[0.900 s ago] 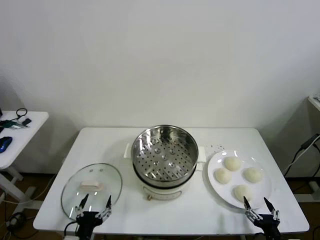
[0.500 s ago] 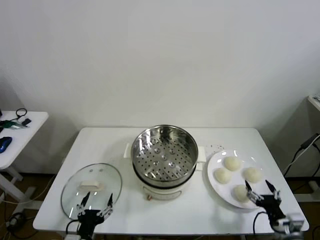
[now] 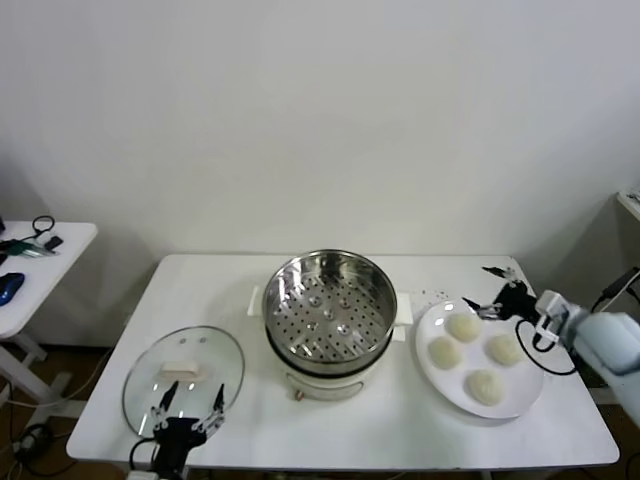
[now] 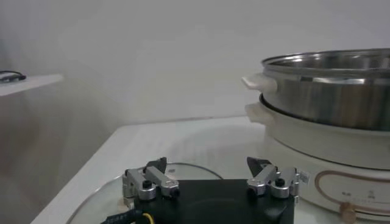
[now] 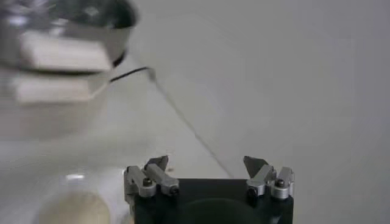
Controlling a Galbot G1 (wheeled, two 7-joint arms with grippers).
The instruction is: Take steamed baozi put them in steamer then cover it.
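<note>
There are clear gaps between the baozi. The far baozi will come up by itself when I lift it, and its neighbours will stay in place.
The steamer, a shiny perforated steel basket on a cream pot base, stands mid-table; it also shows in the left wrist view and, blurred, in the right wrist view. Four baozi lie on a white plate to its right. The glass cover lies flat at the front left. My right gripper is open and empty, above the plate's far edge; one baozi shows below it. My left gripper is open and empty over the cover's near rim.
A white side table with a blue mouse and cables stands off to the left. A dark cable hangs at the far right. The table's front edge lies just in front of the left gripper. A white wall closes the back.
My right arm has swung from the table's front edge, past the plate's near side, up to its far edge, still open. The left gripper, cover, steamer and baozi have not moved.
</note>
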